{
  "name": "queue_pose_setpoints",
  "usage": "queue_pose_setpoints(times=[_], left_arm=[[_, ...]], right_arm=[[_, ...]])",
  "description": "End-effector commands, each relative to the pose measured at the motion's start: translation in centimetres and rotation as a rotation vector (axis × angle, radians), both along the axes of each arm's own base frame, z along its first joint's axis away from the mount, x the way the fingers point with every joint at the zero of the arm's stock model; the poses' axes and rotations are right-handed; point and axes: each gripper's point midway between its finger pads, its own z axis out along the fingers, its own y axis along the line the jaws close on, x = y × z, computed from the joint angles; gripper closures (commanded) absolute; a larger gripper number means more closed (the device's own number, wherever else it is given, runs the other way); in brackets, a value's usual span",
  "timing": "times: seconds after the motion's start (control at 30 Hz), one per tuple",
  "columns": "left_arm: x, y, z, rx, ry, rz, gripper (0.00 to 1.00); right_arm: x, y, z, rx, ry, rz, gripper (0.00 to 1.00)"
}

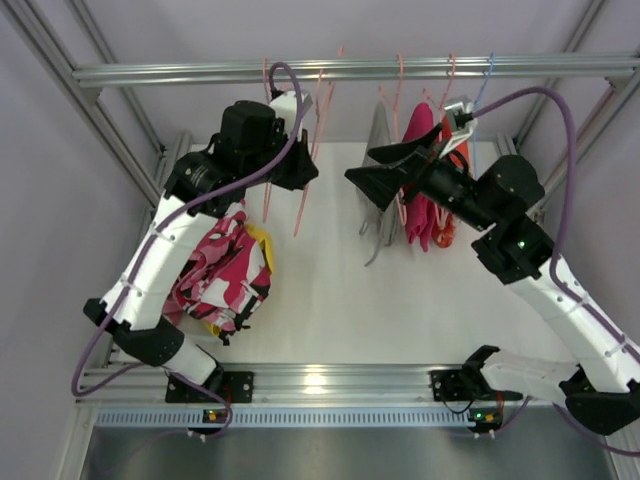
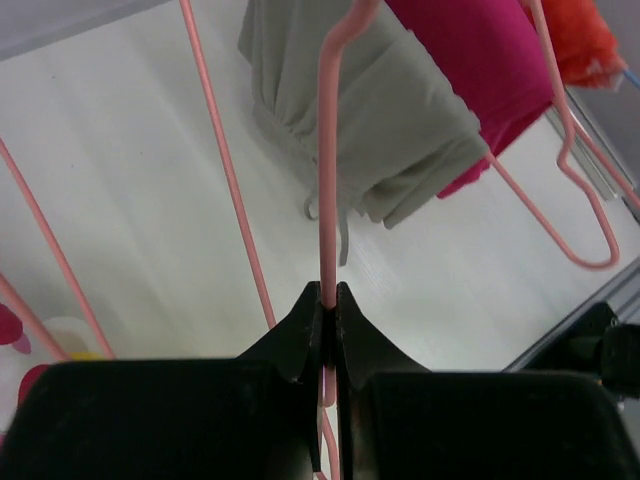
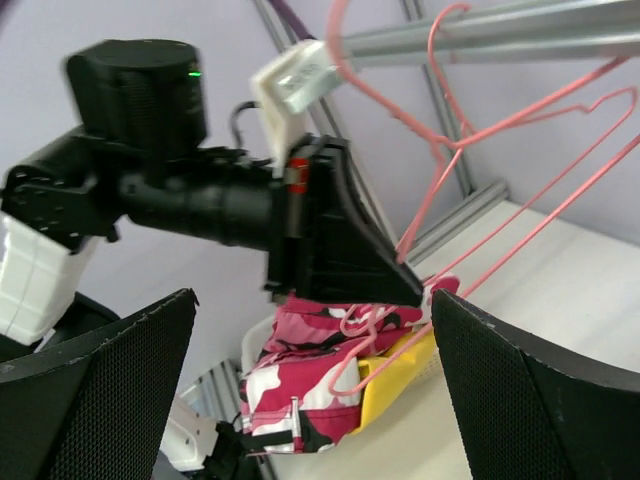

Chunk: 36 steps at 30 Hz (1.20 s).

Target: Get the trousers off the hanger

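Observation:
The robot's left gripper is holding an empty pink hanger (image 2: 328, 180), so it should let go of that hanger and reach for the grey trousers while the right gripper turns the trousers' hanger.
My left gripper (image 1: 306, 172) is shut on the thin wire of an empty pink hanger (image 2: 327, 180) that hangs from the rail (image 1: 200, 72). Grey trousers (image 2: 385, 120) hang just beyond it, with magenta trousers (image 2: 480, 60) and orange trousers (image 2: 580, 40) further right. My right gripper (image 3: 315, 385) stands wide open with nothing between its fingers, beside the grey trousers (image 1: 380, 150). Pink-white-black patterned trousers (image 3: 300, 380) lie on yellow trousers (image 3: 400, 385) in a pile (image 1: 225, 275) at the left of the table.
Another empty pink hanger (image 1: 268, 190) hangs left of the held one. More pink hangers (image 3: 520, 110) cross the right wrist view near the rail. Frame posts stand at the table's back corners, and both arm bases sit at the near edge.

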Motion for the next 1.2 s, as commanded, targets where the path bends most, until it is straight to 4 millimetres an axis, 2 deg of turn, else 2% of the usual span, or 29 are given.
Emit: queue_pose_setpoints(times=[0.0, 0.07, 0.1, 0.17, 0.2, 0.3, 0.4, 0.57, 0.67, 0.7, 0.83, 0.9, 0.93, 0.97, 1.03, 1.07, 1.1, 1.13, 1.17], left_arm=[[4.0, 0.0, 2.8, -0.133, -0.02, 0.189, 1.0], [5.4, 0.1, 2.7, -0.164, 0.002, 0.233, 1.0], [6.7, 0.4, 2.5, -0.174, 0.013, 0.254, 1.0], [7.4, -0.1, 2.7, -0.213, 0.037, 0.237, 1.0], [8.4, -0.2, 2.1, -0.209, 0.044, 0.247, 1.0], [10.3, 0.1, 2.2, -0.223, 0.028, 0.267, 1.0], [11.4, -0.2, 1.2, -0.225, 0.053, 0.253, 1.0], [11.1, -0.8, -1.6, -0.195, 0.119, 0.225, 1.0], [10.5, -0.6, -2.4, -0.184, 0.138, 0.223, 0.91], [10.5, -0.5, -2.5, -0.18, 0.136, 0.226, 0.87], [10.6, 0.1, -1.4, -0.177, 0.096, 0.244, 0.82], [10.7, 0.3, -1.0, -0.167, 0.074, 0.246, 0.7], [10.8, 0.6, -1.1, -0.159, 0.07, 0.259, 0.61], [10.7, 0.7, -1.0, -0.158, 0.065, 0.259, 0.47], [10.2, 0.4, -0.9, -0.159, 0.058, 0.224, 0.34], [9.4, 0.7, 0.2, -0.177, 0.031, 0.21, 0.22], [9.2, 0.5, 1.8, -0.214, -0.022, 0.191, 0.15], [8.7, 0.4, 1.4, -0.22, -0.026, 0.167, 0.06], [7.0, 0.9, 4.2, -0.265, -0.102, 0.136, 0.01]], right_arm=[[-0.2, -2.2, 0.2, -0.048, -0.078, -0.088, 0.0], [-0.3, -2.9, 0.2, -0.069, -0.105, -0.113, 0.02], [-0.4, -3.4, 0.3, -0.07, -0.114, -0.129, 0.03], [-0.3, -4.0, -0.2, -0.1, -0.118, -0.149, 0.06], [-0.4, -4.4, -0.1, -0.103, -0.124, -0.163, 0.06], [-0.3, -4.9, -0.5, -0.131, -0.135, -0.182, 0.02], [-0.2, -5.3, -0.8, -0.139, -0.132, -0.206, 0.01], [0.1, -5.6, -1.2, -0.149, -0.123, -0.225, 0.01], [0.5, -5.9, -1.3, -0.149, -0.112, -0.25, 0.0], [0.6, -5.9, -1.3, -0.145, -0.11, -0.252, 0.01], [0.7, -5.8, -1.7, -0.145, -0.097, -0.245, 0.0], [0.7, -5.6, -1.8, -0.147, -0.096, -0.234, 0.01], [0.7, -5.5, -1.8, -0.146, -0.093, -0.233, 0.0], [0.8, -5.5, -1.8, -0.146, -0.093, -0.231, 0.0], [0.8, -5.4, -1.9, -0.151, -0.092, -0.23, 0.01], [0.9, -5.4, -2.0, -0.153, -0.09, -0.231, 0.01], [1.1, -5.7, -1.9, -0.152, -0.09, -0.242, 0.01], [1.3, -5.8, -2.0, -0.153, -0.084, -0.25, 0.02], [1.5, -6.0, -2.1, -0.152, -0.077, -0.257, 0.03]])
